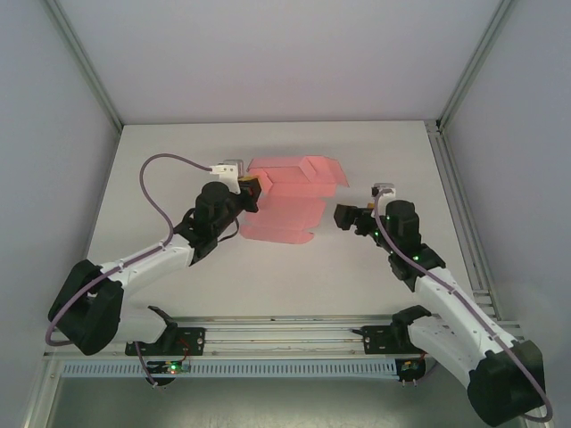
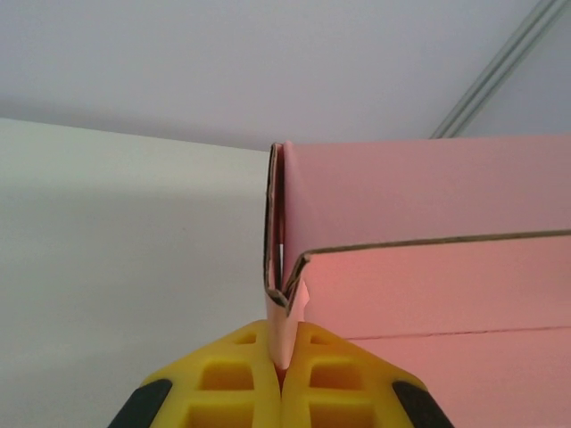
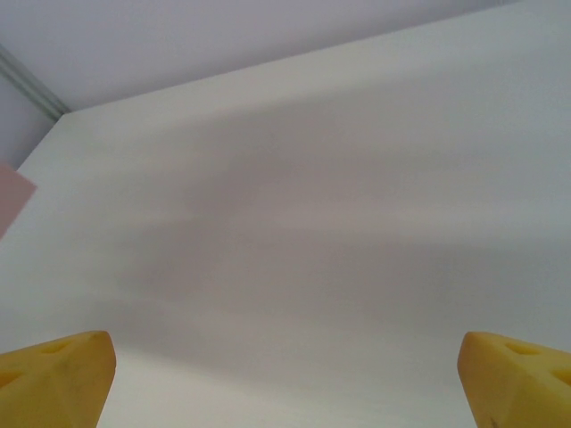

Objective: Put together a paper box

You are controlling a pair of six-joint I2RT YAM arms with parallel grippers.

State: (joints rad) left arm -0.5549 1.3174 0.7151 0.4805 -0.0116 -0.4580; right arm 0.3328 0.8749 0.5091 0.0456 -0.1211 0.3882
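Note:
The end flap (image 1: 330,168) on my right gripper's side sticks out wide of the paper box, so next my right gripper swings inward and pushes the end flap upright (image 1: 343,173).
The paper box (image 1: 290,196) is pink card, partly folded, lying mid-table with raised flaps at its far side. My left gripper (image 1: 252,192) is at the box's left edge, shut on a folded flap there. In the left wrist view the yellow fingers (image 2: 241,374) pinch a thin pink tab of the paper box (image 2: 428,267), with walls standing up beyond them. My right gripper (image 1: 346,217) hovers just right of the box, open with nothing between its fingers. In the right wrist view its yellow fingertips (image 3: 62,374) stand far apart over bare table, and a pink corner of the paper box (image 3: 11,201) shows at the left edge.
The white table (image 1: 178,169) is bounded by grey walls with aluminium posts at the back corners (image 1: 114,120). A rail (image 1: 285,334) runs along the near edge by the arm bases. A purple cable (image 1: 156,178) loops above the left arm.

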